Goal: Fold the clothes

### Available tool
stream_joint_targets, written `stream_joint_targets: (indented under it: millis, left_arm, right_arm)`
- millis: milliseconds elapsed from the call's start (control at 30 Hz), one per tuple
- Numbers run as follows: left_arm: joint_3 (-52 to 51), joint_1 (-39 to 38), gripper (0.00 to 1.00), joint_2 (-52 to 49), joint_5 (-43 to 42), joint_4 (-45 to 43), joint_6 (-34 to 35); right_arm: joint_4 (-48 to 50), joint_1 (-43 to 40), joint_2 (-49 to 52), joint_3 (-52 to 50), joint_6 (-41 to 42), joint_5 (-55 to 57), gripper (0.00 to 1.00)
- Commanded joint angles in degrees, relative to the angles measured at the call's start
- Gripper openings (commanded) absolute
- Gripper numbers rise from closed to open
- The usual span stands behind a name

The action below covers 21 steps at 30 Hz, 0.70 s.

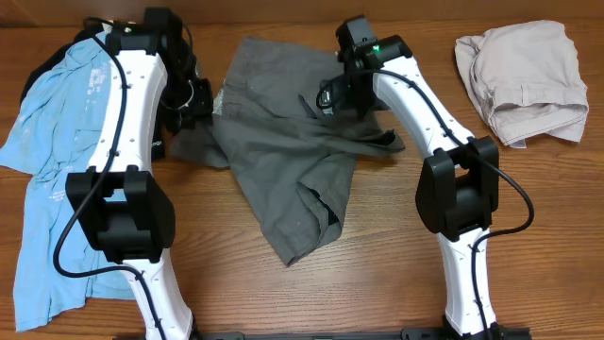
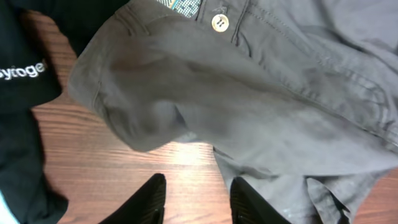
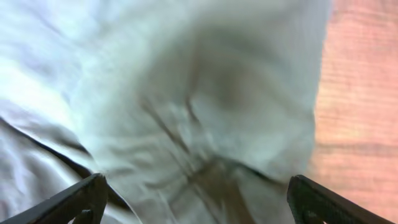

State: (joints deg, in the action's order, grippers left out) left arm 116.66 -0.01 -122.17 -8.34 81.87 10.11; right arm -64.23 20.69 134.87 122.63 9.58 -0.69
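Next, my right gripper pulls the grey-olive shorts' bunched side (image 1: pixel 376 144) flat toward the wood (image 1: pixel 438 79) beside the beige shorts before folding, because that side lies under my right gripper.
The grey-olive shorts (image 1: pixel 283 156) lie crumpled in the middle of the table, one leg reaching toward the front. In the left wrist view the shorts (image 2: pixel 261 93) show a pale button at the waistband. My left gripper (image 2: pixel 198 202) is open and empty, over bare wood at the shorts' left edge; it also shows in the overhead view (image 1: pixel 193 99). My right gripper (image 3: pixel 196 199) is open wide just above the shorts (image 3: pixel 186 93), which look blurred; overhead it hovers (image 1: pixel 332 94) over their upper right part. The light blue printed shirt (image 1: pixel 47 142) lies far left, over a black shirt (image 2: pixel 18 74).
Beige shorts (image 1: pixel 524 80) lie bunched at the back right corner. The wooden table (image 1: pixel 396 255) shows bare wood at the front and between the garments. Both arm bases stand at the front edge.
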Motion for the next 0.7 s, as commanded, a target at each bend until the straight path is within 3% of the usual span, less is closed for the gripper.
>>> stream_joint_targets:
  millis: [0, 300, 667]
  left_arm:
    - [-0.9, 0.2, 0.36, 0.02, 0.42, -1.81, 0.26]
    - [-0.9, 2.67, 0.42, 0.02, 0.13, -4.33, 1.95]
    - [-0.9, 2.67, 0.43, 0.02, -0.26, -4.35, 1.92]
  right_arm:
    - [2.69, 2.19, -0.9, 1.53, -4.24, -0.96, 0.96]
    - [6.12, 6.03, 2.16, 1.4, -10.12, -0.87, 0.92]
    - [8.39, 6.49, 6.78, 1.38, -9.62, 8.55, 0.9]
